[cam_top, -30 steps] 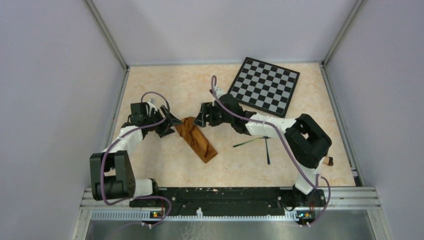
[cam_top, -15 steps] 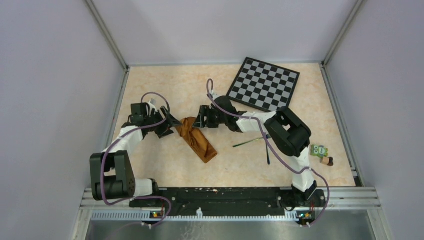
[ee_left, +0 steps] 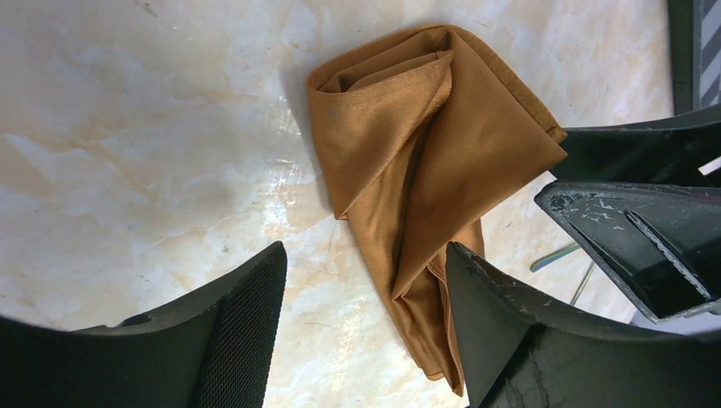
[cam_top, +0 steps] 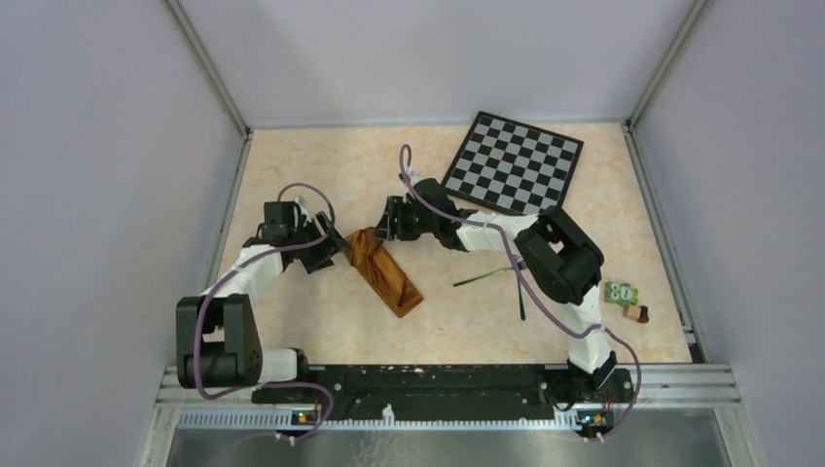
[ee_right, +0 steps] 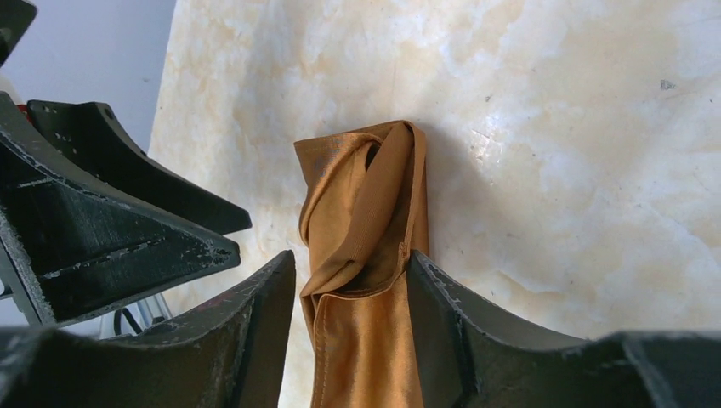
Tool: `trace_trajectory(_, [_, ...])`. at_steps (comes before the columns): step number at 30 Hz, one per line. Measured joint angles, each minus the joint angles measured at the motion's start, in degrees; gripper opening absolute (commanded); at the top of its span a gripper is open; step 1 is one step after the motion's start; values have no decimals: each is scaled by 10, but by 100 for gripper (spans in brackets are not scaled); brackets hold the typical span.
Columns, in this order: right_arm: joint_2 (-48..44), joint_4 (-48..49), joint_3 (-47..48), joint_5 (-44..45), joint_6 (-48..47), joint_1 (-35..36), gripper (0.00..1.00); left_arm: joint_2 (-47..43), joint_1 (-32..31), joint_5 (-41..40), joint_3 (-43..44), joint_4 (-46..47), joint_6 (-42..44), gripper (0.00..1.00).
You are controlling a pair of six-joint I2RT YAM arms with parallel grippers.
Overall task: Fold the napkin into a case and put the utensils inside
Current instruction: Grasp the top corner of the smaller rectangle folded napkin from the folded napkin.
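I need to pinch the flap [ee_left: 364, 161] still with my left gripper before I fold the napkin's corner at my right gripper across, because the napkin's folded flap [ee_left: 378, 119] stands loose beside that corner.
The rust-brown napkin [cam_top: 385, 271] lies on the table folded into a narrow, rumpled strip that runs diagonally. My left gripper [cam_top: 336, 249] is open at the strip's far left end. In the left wrist view the cloth [ee_left: 408, 161] lies between and beyond its spread fingers, around the gripper [ee_left: 366, 255]. My right gripper [cam_top: 386, 227] is open at the same end from the other side. In the right wrist view its jaws [ee_right: 350, 259] straddle the cloth [ee_right: 366, 221]. Two slim utensils [cam_top: 484, 277] [cam_top: 521, 295] lie crossed to the napkin's right.
A black-and-grey checkered board [cam_top: 514, 163] lies at the back right. A small coloured block [cam_top: 621, 292] and a small brown piece [cam_top: 637, 313] sit by the right edge. Enclosure walls close off the left, back and right sides.
The right arm's elbow swung left and toward the table's middle, uncovering the small coloured block. Both grippers shifted slightly at the napkin's far end, and the cloth there is still rumpled.
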Motion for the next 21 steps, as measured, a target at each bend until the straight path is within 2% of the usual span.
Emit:
trace_trajectory(10, [0,-31,19,26,-11,15,35,0,-36,-63,23,-22,2,64])
trace_trajectory(17, [3,-42,26,34,-16,18,13,35,-92,-136,82,-42,5,54])
trace_trajectory(21, [12,-49,33,41,-17,18,1,70,-123,-174,109,-49,9,52])
